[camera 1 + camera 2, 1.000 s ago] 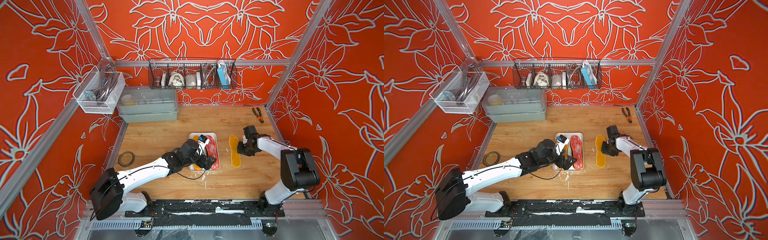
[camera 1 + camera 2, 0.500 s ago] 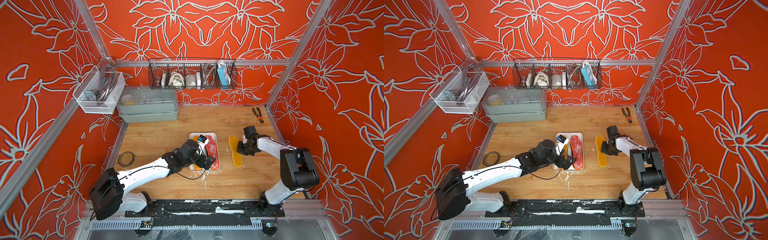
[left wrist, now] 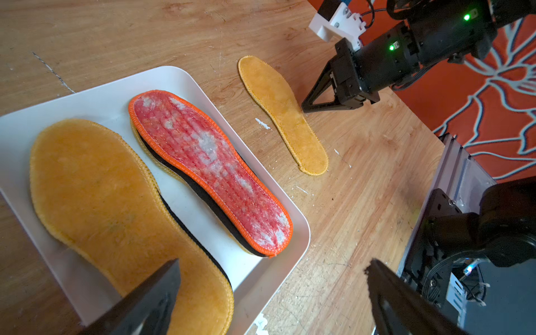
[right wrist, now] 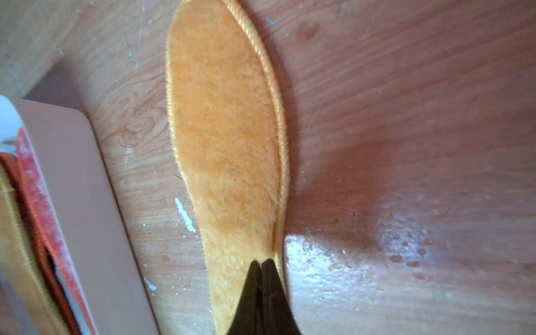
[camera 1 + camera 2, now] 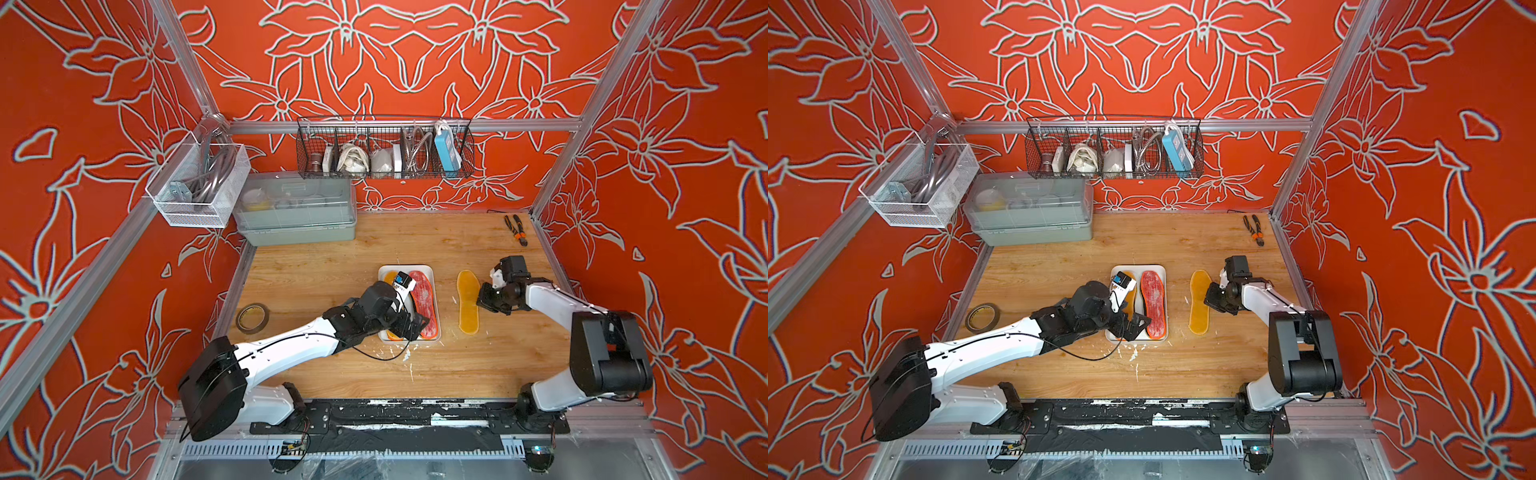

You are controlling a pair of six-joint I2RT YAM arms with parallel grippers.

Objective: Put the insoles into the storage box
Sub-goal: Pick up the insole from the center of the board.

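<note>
My right gripper's shut tips nip only the rim of the amber insole (image 4: 277, 249) beside the box, so next I open them and straddle its waist (image 4: 245, 240) more deeply.
The storage box (image 5: 405, 268) (image 5: 1138, 267) is a shallow white tray mid-table. In it lie an amber insole (image 3: 101, 203) and a red-white insole (image 3: 208, 168) with an orange rim, each stacked on a black one (image 3: 203, 200). Another amber insole (image 5: 468, 301) (image 5: 1199, 301) (image 4: 226, 116) lies on the wood right of the box. My right gripper (image 5: 480, 297) (image 5: 1208, 297) (image 4: 262, 261) is shut on its right edge, which creases up into the jaws. Over the box's near end my left gripper (image 5: 413, 328) (image 3: 272, 262) hangs open and holds nothing.
At the back left stands a grey-green container (image 5: 295, 216) with a translucent lid. A tape roll (image 5: 252, 318) lies by the left wall and pliers (image 5: 516, 230) at the back right. A wire basket (image 5: 384, 149) and a white mesh basket (image 5: 199, 187) hang on the walls.
My right gripper's jaws have closed on the edge of the loose amber insole. The left arm has stayed where it was.
</note>
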